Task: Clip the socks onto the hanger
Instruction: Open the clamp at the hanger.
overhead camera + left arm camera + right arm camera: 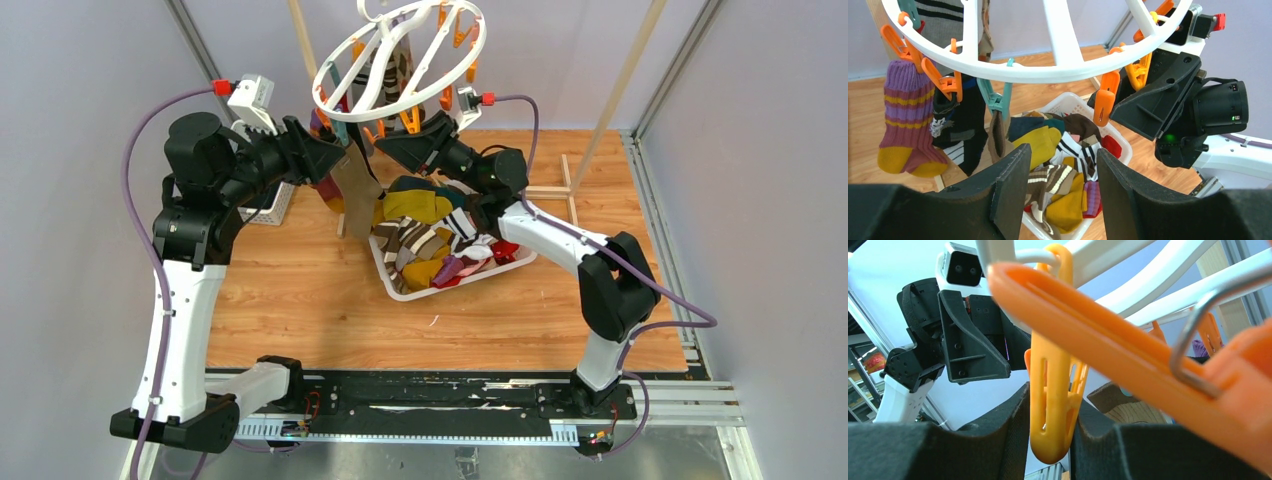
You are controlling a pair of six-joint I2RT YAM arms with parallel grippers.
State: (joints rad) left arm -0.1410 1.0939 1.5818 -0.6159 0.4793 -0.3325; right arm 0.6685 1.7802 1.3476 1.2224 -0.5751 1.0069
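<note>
The empty orange clip beside the right gripper hangs with its edge toward the left gripper's fingers, so next the right gripper turns the hanger's ring toward those fingers first.
The white round hanger hangs at the back centre with orange clips; its ring also shows in the left wrist view. A purple striped sock, a black sock and a brown sock hang clipped to it. Several loose socks lie in a white basket. My left gripper is open and empty, below the ring and above the basket. My right gripper is shut on an orange clip under the ring. In the top view the two grippers face each other.
A second white lattice basket stands behind the left arm. Wooden poles rise at the back. Metal frame posts stand at the back corners. A thin wooden frame lies on the table at the back right.
</note>
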